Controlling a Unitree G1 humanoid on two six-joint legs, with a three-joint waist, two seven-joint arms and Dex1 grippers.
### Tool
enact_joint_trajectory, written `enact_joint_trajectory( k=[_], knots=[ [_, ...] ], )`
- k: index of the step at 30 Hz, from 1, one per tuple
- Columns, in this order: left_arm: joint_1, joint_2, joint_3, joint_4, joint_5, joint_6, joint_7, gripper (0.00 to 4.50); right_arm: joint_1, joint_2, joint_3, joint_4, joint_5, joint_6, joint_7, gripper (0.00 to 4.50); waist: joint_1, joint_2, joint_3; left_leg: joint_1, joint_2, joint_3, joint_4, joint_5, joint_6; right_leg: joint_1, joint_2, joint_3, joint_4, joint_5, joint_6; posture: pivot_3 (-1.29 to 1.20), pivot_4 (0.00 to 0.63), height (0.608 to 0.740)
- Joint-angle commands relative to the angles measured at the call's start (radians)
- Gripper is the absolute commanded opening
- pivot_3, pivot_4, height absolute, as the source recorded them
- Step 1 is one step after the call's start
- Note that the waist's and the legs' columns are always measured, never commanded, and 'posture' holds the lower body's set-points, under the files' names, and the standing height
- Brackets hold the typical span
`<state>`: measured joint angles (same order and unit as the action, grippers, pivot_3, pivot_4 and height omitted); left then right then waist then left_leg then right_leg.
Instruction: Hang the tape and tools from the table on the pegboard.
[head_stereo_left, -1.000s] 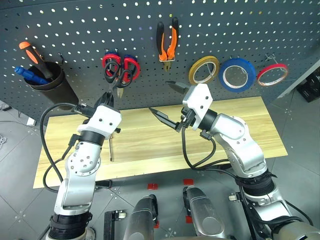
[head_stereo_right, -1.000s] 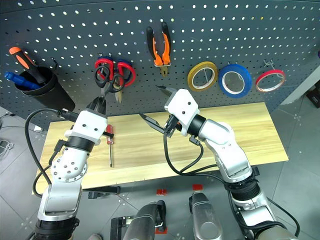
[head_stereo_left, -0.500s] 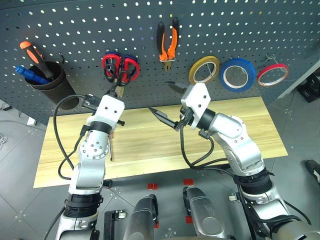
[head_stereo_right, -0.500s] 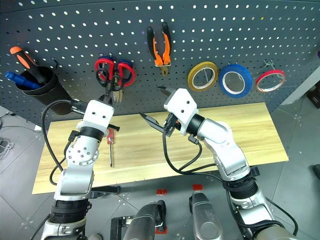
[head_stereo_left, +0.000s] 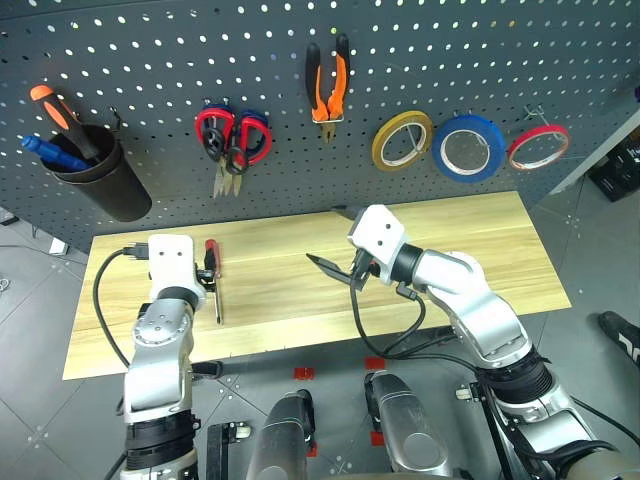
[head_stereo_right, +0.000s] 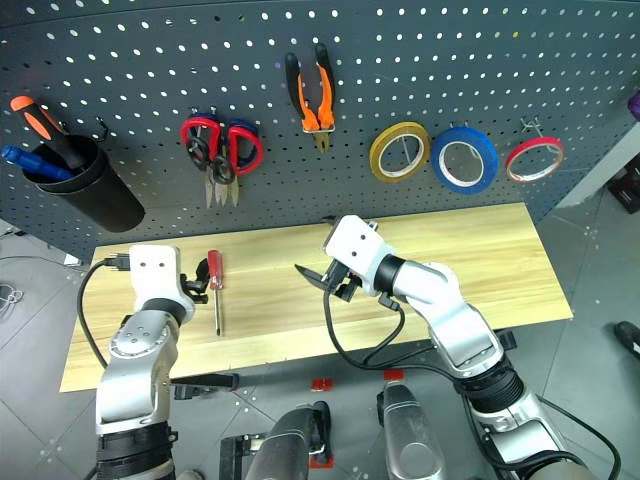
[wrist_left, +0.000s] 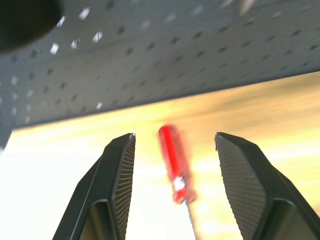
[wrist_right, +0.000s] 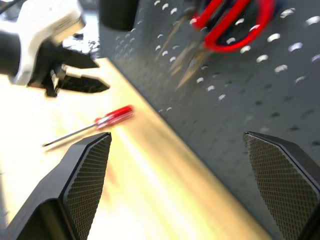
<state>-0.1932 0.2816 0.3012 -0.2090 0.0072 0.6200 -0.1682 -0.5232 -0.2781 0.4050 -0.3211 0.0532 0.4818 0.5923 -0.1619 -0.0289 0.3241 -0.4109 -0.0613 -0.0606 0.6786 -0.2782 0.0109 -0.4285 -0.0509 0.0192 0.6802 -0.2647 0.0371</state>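
Note:
I keep moving my left gripper toward the screwdriver's red handle (head_stereo_right: 215, 263), which runs lengthwise midway between my open fingers, and close across its half (head_stereo_right: 217, 281) near the metal.
A slim red-handled screwdriver (head_stereo_left: 212, 262) lies on the table (head_stereo_left: 440, 230) near its left end. My left gripper (head_stereo_left: 206, 275) hovers low just beside the handle. In the left wrist view its fingers (wrist_left: 122, 165) stand open, with the red handle (wrist_left: 172, 152) ahead between them. My right gripper (head_stereo_left: 325, 236) is wide open over the table's middle and holds nothing. On the pegboard (head_stereo_left: 150, 50) hang the black-handled scissors (head_stereo_left: 222, 150), the orange-and-black pliers (head_stereo_left: 328, 85) and the blue tape (head_stereo_left: 468, 147).
Red-handled scissors (head_stereo_left: 250, 135) hang with the black ones. A yellow ring (head_stereo_left: 403, 140) and a thin red ring (head_stereo_left: 538, 147) flank the blue tape. A black cup (head_stereo_left: 100, 180) at the pegboard's left holds an orange-and-black screwdriver (head_stereo_left: 55, 105).
My left gripper dropped from the scissors on the pegboard down to the table beside the screwdriver, and its fingers opened. My right gripper sank a little, still open.

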Motion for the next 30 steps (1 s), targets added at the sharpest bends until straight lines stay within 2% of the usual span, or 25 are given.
enact_joint_trajectory(
  k=[1,6,13,17,23,26,30],
  knots=[
    [-0.059,0.045,0.031,0.077,-0.035,0.084,-0.007,2.67,-0.026,0.018,0.051,-0.074,0.020,0.107,0.031,4.50,0.001,0.000,0.000,0.000,0.000,0.000,0.000,0.000,0.000,0.000,0.000,0.000,0.000,0.000,0.000,-0.26,0.348,0.740],
    [-0.167,0.079,0.023,0.258,-0.070,0.127,-0.018,2.67,-0.057,0.045,0.065,-0.080,0.029,0.188,0.033,4.50,0.015,-0.002,0.001,0.000,0.000,-0.002,0.000,0.000,0.000,0.000,0.000,-0.002,-0.001,0.000,0.000,-0.25,0.359,0.740],
    [-0.318,0.090,0.052,0.548,-0.112,0.081,0.010,2.67,-0.088,0.014,0.046,-0.109,0.063,0.252,0.078,4.50,0.021,-0.005,0.004,0.000,0.000,-0.002,0.000,0.000,-0.001,-0.001,-0.001,-0.003,-0.001,0.000,0.000,-0.28,0.377,0.740],
    [-0.427,0.103,0.105,0.779,-0.156,0.061,0.037,2.67,-0.113,-0.002,0.031,-0.112,0.079,0.282,0.089,4.50,0.019,-0.006,0.005,-0.001,0.000,-0.002,0.000,0.000,-0.001,-0.001,-0.001,-0.003,-0.001,0.000,0.000,-0.30,0.375,0.740],
    [-0.542,0.136,0.081,1.026,-0.159,-0.018,-0.001,2.67,-0.159,-0.008,0.013,-0.125,0.103,0.333,0.089,4.50,0.017,-0.006,0.005,-0.006,0.000,-0.002,0.000,0.002,-0.004,-0.007,-0.001,-0.004,0.000,0.000,0.000,-0.32,0.364,0.740],
    [-0.546,0.160,0.045,1.062,-0.142,-0.032,-0.032,2.04,-0.176,-0.022,0.012,-0.130,0.110,0.344,0.097,4.50,0.015,-0.006,0.005,-0.006,0.000,0.000,0.000,0.003,-0.006,-0.009,-0.002,-0.005,0.000,0.000,-0.001,-0.32,0.357,0.740],
    [-0.482,0.182,0.002,0.972,-0.138,-0.030,-0.074,0.94,-0.192,-0.038,0.020,-0.125,0.112,0.348,0.105,4.50,0.008,-0.006,0.005,-0.006,0.000,0.002,0.000,0.003,-0.006,-0.010,-0.002,-0.004,0.000,0.001,-0.001,-0.33,0.337,0.740]
  ],
)
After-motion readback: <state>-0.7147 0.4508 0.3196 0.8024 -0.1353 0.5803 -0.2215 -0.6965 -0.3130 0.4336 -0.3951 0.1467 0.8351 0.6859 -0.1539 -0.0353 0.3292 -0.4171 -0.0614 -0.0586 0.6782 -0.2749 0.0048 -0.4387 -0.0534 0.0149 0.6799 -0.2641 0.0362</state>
